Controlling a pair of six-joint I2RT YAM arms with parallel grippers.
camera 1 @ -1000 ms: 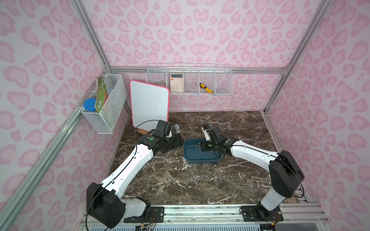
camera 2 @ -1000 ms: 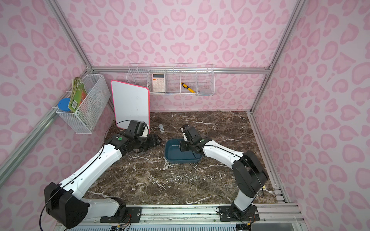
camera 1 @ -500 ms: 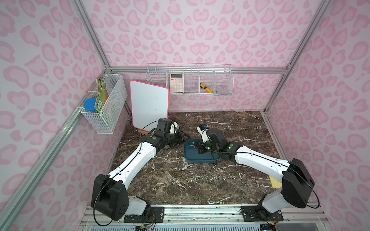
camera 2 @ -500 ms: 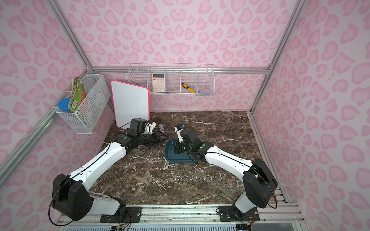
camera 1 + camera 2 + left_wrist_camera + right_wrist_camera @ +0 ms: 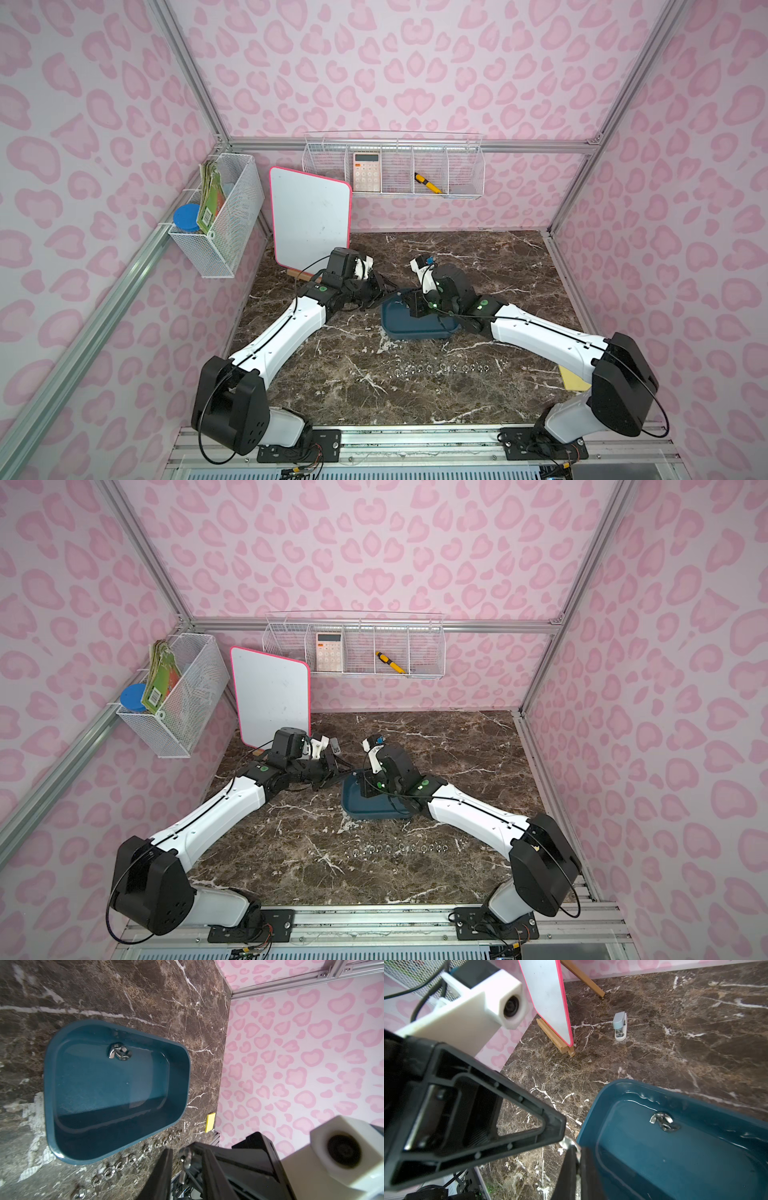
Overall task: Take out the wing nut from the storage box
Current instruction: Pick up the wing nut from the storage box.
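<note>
The row's open end (image 5: 387,373) is on my left gripper's side, so my right gripper should first hand over its wing nut and then reach for the box's cluster (image 5: 665,1120).
The teal-blue storage box (image 5: 415,330) (image 5: 47,1084) sits mid-table, with a small cluster of wing nuts (image 5: 119,1053) (image 5: 663,1122) inside by its far wall. My right gripper (image 5: 576,1148) is shut on one wing nut (image 5: 568,1142) (image 5: 186,1154), held in the air beside the box's left rim. The left gripper (image 5: 184,1151) (image 5: 380,289) meets it tip to tip. Its jaws stand narrowly apart on either side of that nut, with slim gaps showing.
A row of several wing nuts (image 5: 440,368) (image 5: 124,1165) lies on the marble in front of the box. A pink-rimmed whiteboard on a wooden easel (image 5: 309,222) and a stapler (image 5: 619,1026) stand behind the left arm. A yellow pad (image 5: 210,1122) lies at the right edge. Wire baskets (image 5: 392,170) hang on the walls.
The right gripper came from over the box toward its left rim, still shut. The left arm reached over to meet it, and its jaws narrowed round the wing nut.
</note>
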